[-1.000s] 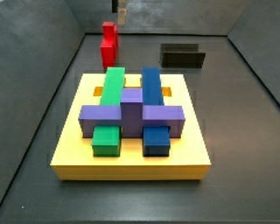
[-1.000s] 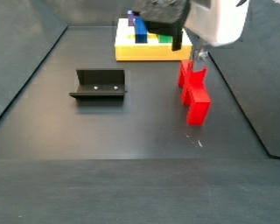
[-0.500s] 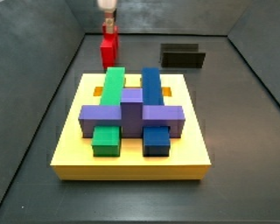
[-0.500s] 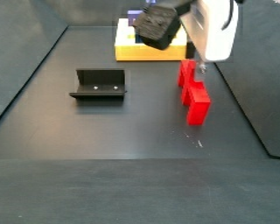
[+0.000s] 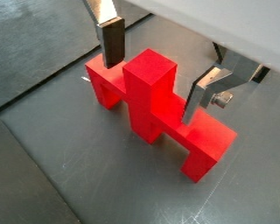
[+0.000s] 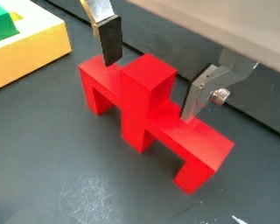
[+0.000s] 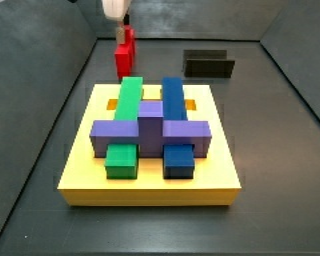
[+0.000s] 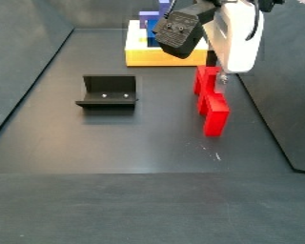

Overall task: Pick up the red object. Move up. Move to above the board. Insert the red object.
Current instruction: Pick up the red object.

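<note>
My gripper will insert the red object, and it will straddle both the green and blue blocks with its legs sinking in, because there are open slots on either side of the blocks.
The red object stands on the dark floor, its central stem pointing up, also seen in another wrist view. My gripper is open, and its fingers straddle the stem with a gap on each side. In a side view the red object stands behind the yellow board, with the gripper right above it. From the opposite side view the gripper hangs low over the red object, and the arm hides part of the board.
Purple, green and blue blocks sit on the board. The dark fixture stands apart on the floor, also visible at the back. Grey walls enclose the floor. A corner of the board lies near the red object.
The gripper has shifted over the red object and come down, so that its open fingers now stand on either side of the stem. The red object has not moved.
</note>
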### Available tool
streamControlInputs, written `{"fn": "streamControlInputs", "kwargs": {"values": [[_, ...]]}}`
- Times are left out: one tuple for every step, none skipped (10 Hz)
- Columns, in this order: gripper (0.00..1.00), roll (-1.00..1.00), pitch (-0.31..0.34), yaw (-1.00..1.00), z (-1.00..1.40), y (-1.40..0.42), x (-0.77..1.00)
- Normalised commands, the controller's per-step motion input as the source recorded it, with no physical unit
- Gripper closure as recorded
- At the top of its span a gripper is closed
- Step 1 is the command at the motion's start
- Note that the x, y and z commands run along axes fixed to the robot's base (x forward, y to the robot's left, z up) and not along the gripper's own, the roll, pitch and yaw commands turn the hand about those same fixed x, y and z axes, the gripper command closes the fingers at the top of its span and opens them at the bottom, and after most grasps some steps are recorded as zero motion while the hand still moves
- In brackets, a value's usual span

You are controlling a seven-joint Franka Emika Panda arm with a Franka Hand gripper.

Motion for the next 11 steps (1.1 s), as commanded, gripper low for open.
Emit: {"fn": "streamControlInputs", "kwargs": {"values": [[0.0, 0.06, 0.0, 0.05, -0.02, 0.0, 0.07], [0.0, 0.06, 0.0, 0.0, 0.0, 0.0, 0.0], [0.0, 0.0, 0.0, 0.0, 0.0, 0.0, 0.0], [1.0, 0.0, 0.0, 0.0, 0.0, 0.0, 0.0], [1.0, 0.0, 0.0, 0.0, 0.0, 0.0, 0.0], [1.0, 0.0, 0.0, 0.0, 0.0, 0.0, 0.0], [1.0, 0.0, 0.0, 0.0, 0.0, 0.0, 0.0], [1.0, 0.0, 0.0, 0.0, 0.0, 0.0, 0.0], [1.0, 0.0, 0.0, 0.0, 0.0, 0.0, 0.0], [1.0, 0.0, 0.0, 0.0, 0.0, 0.0, 0.0], [1.0, 0.0, 0.0, 0.0, 0.0, 0.0, 0.0]]}}
